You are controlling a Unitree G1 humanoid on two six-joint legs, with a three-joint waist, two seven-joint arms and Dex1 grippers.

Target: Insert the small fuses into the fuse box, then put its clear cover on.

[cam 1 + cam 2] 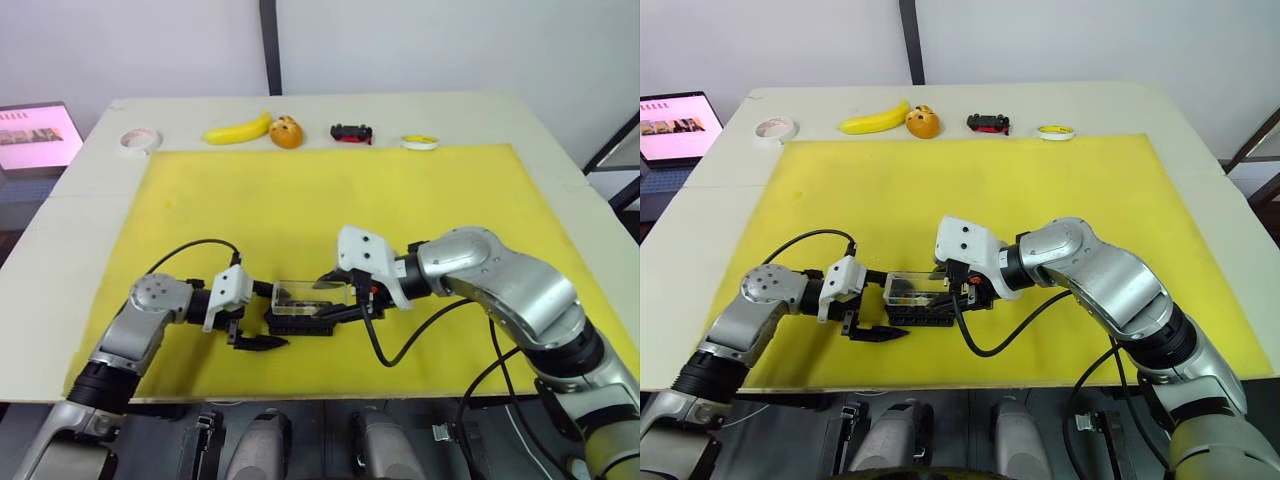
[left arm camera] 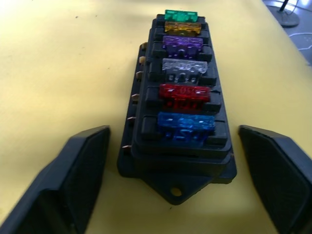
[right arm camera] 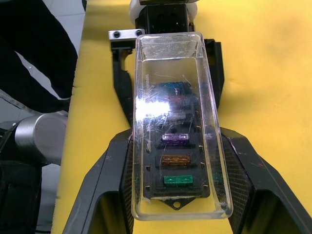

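The raised block (image 2: 182, 148) steps in from its wider base. So the clear cover (image 1: 312, 294) will fit around the fuses and leave the pointed tab outside when I push down.
The black fuse box (image 2: 178, 168) lies on the yellow mat near the front edge. Its slots hold several small fuses (image 2: 184, 92): green, amber, purple, pale clear, red and blue. My left gripper (image 2: 173, 135) is open, with one finger on each side of the box's near end and neither touching it. My right gripper (image 3: 178, 161) is shut on the clear cover (image 3: 175, 73). It holds the cover lengthwise just over the fuse box (image 1: 300, 323), and the fuses show through it. I cannot tell whether the cover (image 1: 310, 293) rests on the box.
Along the back of the yellow mat (image 1: 330, 200) lie a tape roll (image 1: 139, 140), a banana (image 1: 238, 130), an orange fruit (image 1: 287, 132), a toy car (image 1: 352, 133) and a yellow-rimmed ring (image 1: 420, 142). A laptop (image 1: 35, 135) stands at the far left. Black cables (image 1: 400, 340) loop off both wrists.
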